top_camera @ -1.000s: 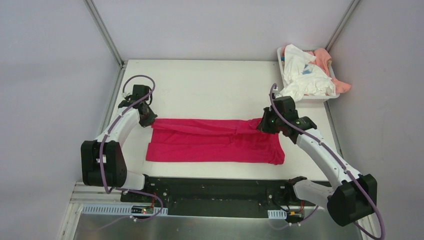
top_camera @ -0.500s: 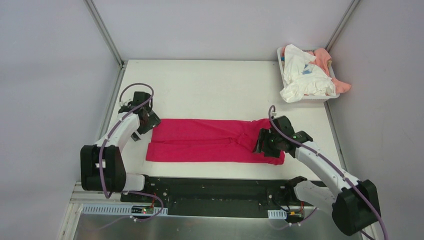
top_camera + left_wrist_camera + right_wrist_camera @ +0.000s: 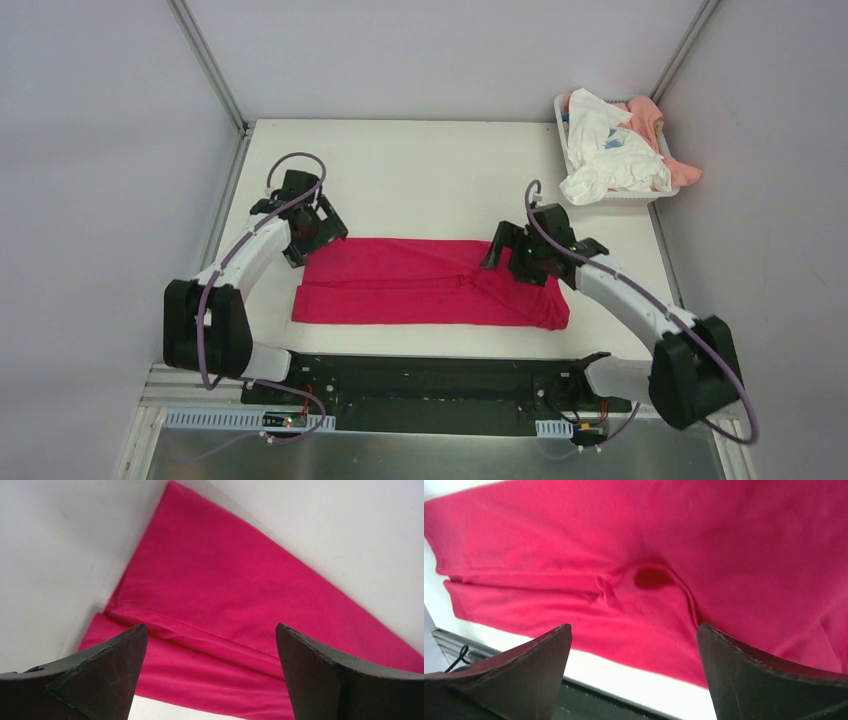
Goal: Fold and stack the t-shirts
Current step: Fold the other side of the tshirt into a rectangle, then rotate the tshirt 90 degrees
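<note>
Next, I swing one end of the magenta-red t-shirt's long band (image 3: 395,283), lying crosswise, to the table's far edge (image 3: 440,132) with my right gripper, so it runs lengthwise before folding.
A magenta-red t-shirt (image 3: 420,283) lies folded into a long flat band across the near half of the table, with a crease running along it. My left gripper (image 3: 325,225) hovers above its far left corner, open and holding nothing. Over the band's right part my right gripper (image 3: 510,255) is open too, also free of cloth. The left wrist view shows the shirt (image 3: 240,595) below wide-spread fingers (image 3: 105,665). In the right wrist view the shirt (image 3: 634,555) fills the space past the dark fingers (image 3: 754,675). White and peach-pink t-shirts (image 3: 612,150) are heaped in the basket.
The white plastic basket (image 3: 610,199) stands at the far right corner of the white table (image 3: 420,180). A peach-pink cloth (image 3: 684,172) hangs over its right rim. Grey walls and metal posts close in the table on three sides.
Both grippers went from shut to open and let go of the shirt's far edge. The left one moved right and back; the right one swung towards the middle.
</note>
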`<state>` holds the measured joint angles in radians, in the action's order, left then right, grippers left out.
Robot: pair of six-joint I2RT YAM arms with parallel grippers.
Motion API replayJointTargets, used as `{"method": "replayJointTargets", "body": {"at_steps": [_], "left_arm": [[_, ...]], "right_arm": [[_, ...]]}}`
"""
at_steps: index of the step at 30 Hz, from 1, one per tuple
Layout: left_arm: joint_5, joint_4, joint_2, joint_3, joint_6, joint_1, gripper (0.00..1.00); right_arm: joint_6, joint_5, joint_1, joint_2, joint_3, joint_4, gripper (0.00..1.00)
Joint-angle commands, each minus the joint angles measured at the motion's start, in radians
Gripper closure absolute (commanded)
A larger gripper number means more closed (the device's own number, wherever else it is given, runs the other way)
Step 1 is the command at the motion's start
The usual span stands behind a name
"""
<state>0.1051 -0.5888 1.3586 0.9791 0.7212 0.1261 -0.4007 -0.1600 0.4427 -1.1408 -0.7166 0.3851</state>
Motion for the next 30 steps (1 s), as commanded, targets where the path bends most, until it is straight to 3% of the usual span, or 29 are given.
{"method": "replayJointTargets", "body": {"at_steps": [1,5,9,18,24,30], "left_arm": [[-0.088,0.040,0.087,0.006,-0.024,0.014,0.01],[-0.078,0.065,0.133,-0.026,-0.019,0.014,0.01],[-0.060,0.066,0.153,-0.034,-0.019,0.014,0.01],[-0.021,0.066,0.161,-0.037,-0.016,0.013,0.01],[0.006,0.066,0.144,-0.046,-0.019,0.009,0.01],[-0.034,0.065,0.139,-0.034,-0.026,0.009,0.01]], "right_arm": [[0.057,0.001,0.003,-0.201,-0.142,-0.126,0.01],[0.052,-0.014,0.005,-0.343,-0.197,-0.147,0.01],[0.032,-0.083,0.035,-0.374,-0.185,-0.152,0.01],[-0.094,-0.055,0.233,-0.239,-0.090,-0.087,0.01],[-0.109,-0.152,0.375,-0.163,-0.095,-0.001,0.01],[-0.089,0.001,0.378,-0.047,-0.113,0.055,0.01]]}}
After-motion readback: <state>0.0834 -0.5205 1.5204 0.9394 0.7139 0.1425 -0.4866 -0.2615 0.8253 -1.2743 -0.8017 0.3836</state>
